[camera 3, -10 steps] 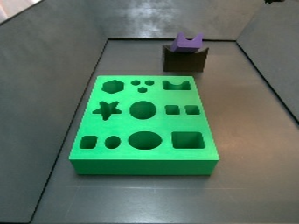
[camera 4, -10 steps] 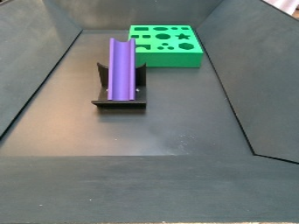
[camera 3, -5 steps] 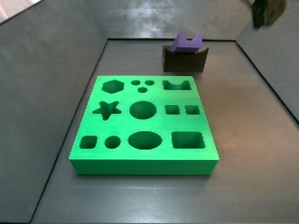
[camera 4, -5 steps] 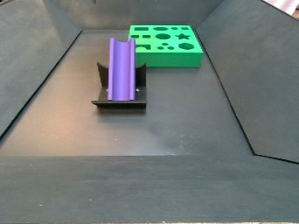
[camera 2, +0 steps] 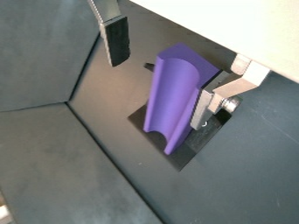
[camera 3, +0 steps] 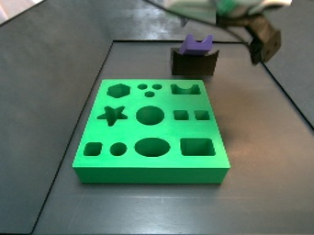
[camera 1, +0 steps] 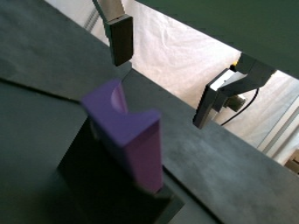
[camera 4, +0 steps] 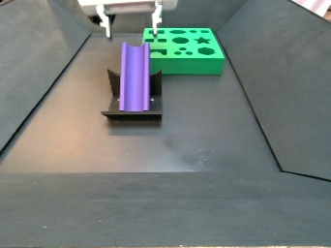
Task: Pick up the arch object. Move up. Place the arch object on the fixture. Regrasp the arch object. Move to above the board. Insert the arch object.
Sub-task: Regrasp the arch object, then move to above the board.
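Observation:
I expect the purple arch object [camera 3: 196, 48] to come loose and hang lengthwise when I lift it, because the notched end [camera 3: 196, 41] sticks up above the dark fixture.
The purple arch object [camera 4: 134, 74] stands propped in the dark fixture [camera 4: 132, 112], leaning back, groove side facing the side 2 camera. One side view shows it end-on [camera 3: 197, 42] on the fixture [camera 3: 193, 64]. My gripper [camera 4: 128, 27] hangs open just above the arch's far end, touching nothing, and is motion-blurred in a side view [camera 3: 229, 20]. In both wrist views the fingers [camera 1: 119, 39] [camera 2: 117, 39] stand on either side of the arch object [camera 1: 129, 133] [camera 2: 176, 92], still above it. The green board [camera 3: 153, 128] [camera 4: 184, 48] lies flat beyond the fixture, its holes empty.
Dark sloping walls [camera 4: 52, 73] close in the grey floor [camera 4: 168, 145] on both sides. White sheeting [camera 1: 187, 52] shows past the far wall in a wrist view.
The gripper, out of view a second ago, has come down into both side views and now hangs open over the arch object. Arch object, fixture and board have not moved.

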